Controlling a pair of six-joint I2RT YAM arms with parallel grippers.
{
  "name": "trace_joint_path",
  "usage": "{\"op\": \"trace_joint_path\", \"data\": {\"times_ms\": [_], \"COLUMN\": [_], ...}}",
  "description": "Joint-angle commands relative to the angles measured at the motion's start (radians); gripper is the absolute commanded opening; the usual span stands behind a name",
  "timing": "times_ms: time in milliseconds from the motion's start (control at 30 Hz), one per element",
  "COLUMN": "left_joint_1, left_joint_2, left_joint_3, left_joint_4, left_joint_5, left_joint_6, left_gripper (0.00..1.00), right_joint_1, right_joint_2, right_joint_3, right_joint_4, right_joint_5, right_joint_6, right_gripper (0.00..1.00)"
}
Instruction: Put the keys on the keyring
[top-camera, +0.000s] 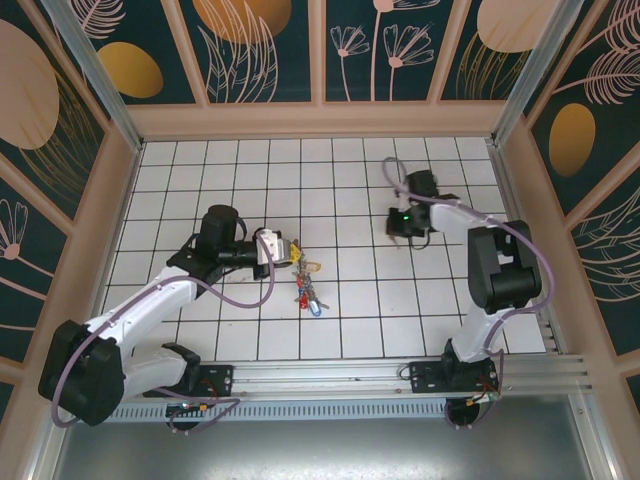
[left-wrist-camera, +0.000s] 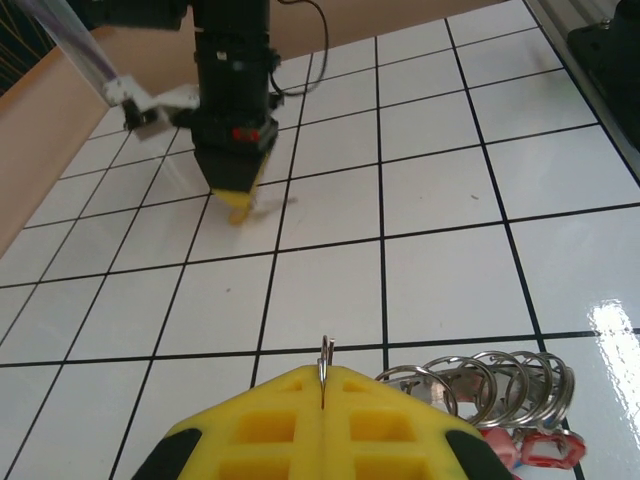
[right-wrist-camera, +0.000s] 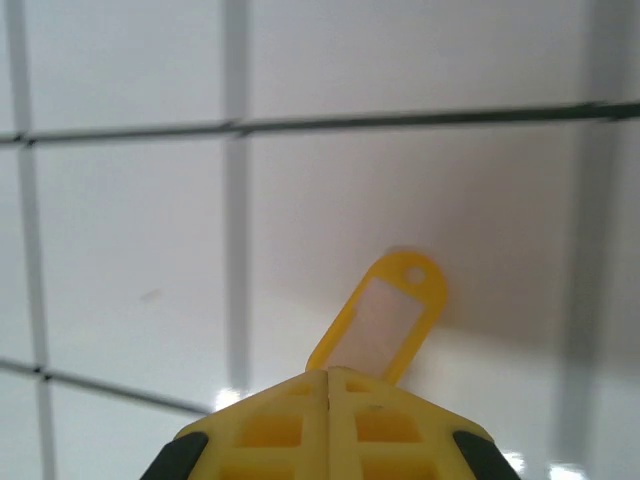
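Observation:
The robot's right gripper has a clear way to the keyring, so it should keep carrying the yellow key tag and release it on the open tiles (top-camera: 341, 243) beside the keyring.
My left gripper (top-camera: 290, 250) (left-wrist-camera: 323, 372) is shut on the keyring (left-wrist-camera: 326, 352), a thin silver ring seen edge-on and standing up between the yellow fingertips. A bunch of keys (top-camera: 306, 285) with coloured heads trails from it toward the near side. In the left wrist view, several small silver split rings (left-wrist-camera: 490, 380) and a red tag (left-wrist-camera: 545, 450) lie just right of the jaws. My right gripper (top-camera: 405, 238) (right-wrist-camera: 330, 372) is down at the tiles, shut on a yellow key tag (right-wrist-camera: 385, 310) (left-wrist-camera: 240, 213). The tag sticks out past the fingertips, and its near end is hidden behind them.
The white tiled table (top-camera: 350, 320) is ringed by low beige walls (top-camera: 320, 120). My right arm (left-wrist-camera: 235, 110) stands about two tiles beyond the left jaws. A metal rail (top-camera: 330, 380) runs along the near edge.

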Motion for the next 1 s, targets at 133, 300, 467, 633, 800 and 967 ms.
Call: {"op": "trace_joint_path", "data": {"times_ms": [133, 300, 467, 633, 800, 967], "left_joint_1": [0.003, 0.002, 0.002, 0.002, 0.002, 0.002], "left_joint_2": [-0.038, -0.048, -0.06, -0.059, -0.066, -0.082], "left_joint_3": [-0.009, -0.006, -0.012, -0.015, -0.02, -0.023], "left_joint_4": [-0.02, -0.022, -0.021, 0.004, 0.023, 0.025], "left_joint_5": [0.026, 0.05, 0.065, 0.089, 0.113, 0.154], "left_joint_6": [0.031, 0.033, 0.025, 0.015, -0.004, 0.002], "left_gripper": [0.0, 0.0, 0.0, 0.0, 0.0, 0.0], "right_joint_1": [0.208, 0.242, 0.285, 0.281, 0.235, 0.248], "right_joint_2": [0.046, 0.095, 0.141, 0.027, -0.137, -0.4], "right_joint_3": [0.01, 0.038, 0.102, 0.03, -0.054, -0.259], "right_joint_4": [0.062, 0.159, 0.18, 0.243, 0.28, 0.502], "right_joint_5": [-0.022, -0.031, -0.044, -0.04, -0.128, -0.291], "right_joint_6": [0.117, 0.159, 0.16, 0.095, -0.082, -0.312], "right_gripper": [0.0, 0.0, 0.08, 0.28, 0.32, 0.34]}}
